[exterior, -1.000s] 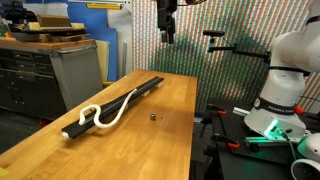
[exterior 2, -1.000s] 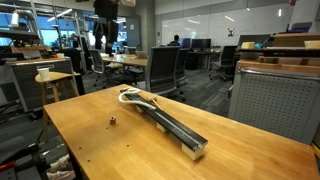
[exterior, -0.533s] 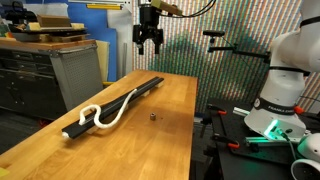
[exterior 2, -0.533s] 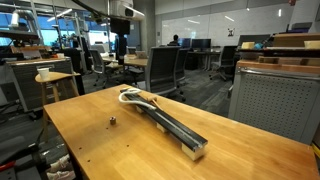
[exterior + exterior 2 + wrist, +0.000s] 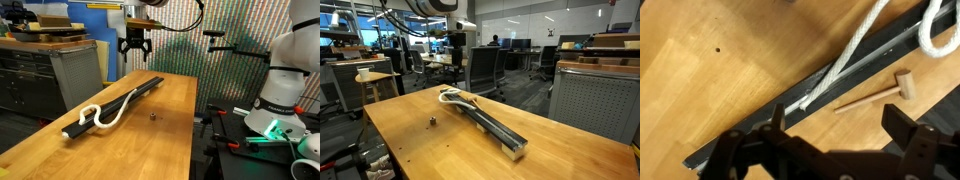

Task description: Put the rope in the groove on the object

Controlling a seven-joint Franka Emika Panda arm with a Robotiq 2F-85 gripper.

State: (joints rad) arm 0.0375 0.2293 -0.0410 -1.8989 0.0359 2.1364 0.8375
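My gripper should keep going down until its fingers close around the rope (image 5: 820, 87), because the white rope's end (image 5: 806, 104) is below my open fingers and clear of the mallet.
The long black bar (image 5: 112, 106) lies diagonally on the wooden table and also shows in an exterior view (image 5: 488, 125) and the wrist view (image 5: 855, 72). The white rope (image 5: 82, 121) lies partly along the bar's groove, with a loop off one end (image 5: 453, 97). In the wrist view the rope (image 5: 845, 62) has its end on the bar and slants away off it. My gripper (image 5: 135, 48) hangs open and empty high above the bar's far end; it also shows in an exterior view (image 5: 460, 42) and the wrist view (image 5: 840, 135).
A small metal nut (image 5: 878, 96) lies on the table beside the bar, seen as a tiny dark item (image 5: 152, 116) (image 5: 433, 122). The table (image 5: 170, 130) drops off at its edges. Grey cabinets (image 5: 75, 70) and office chairs (image 5: 485, 70) stand beyond.
My gripper has moved sideways across the table and lower, from beyond the bar to above its far end. Rope, bar and small piece have not moved.
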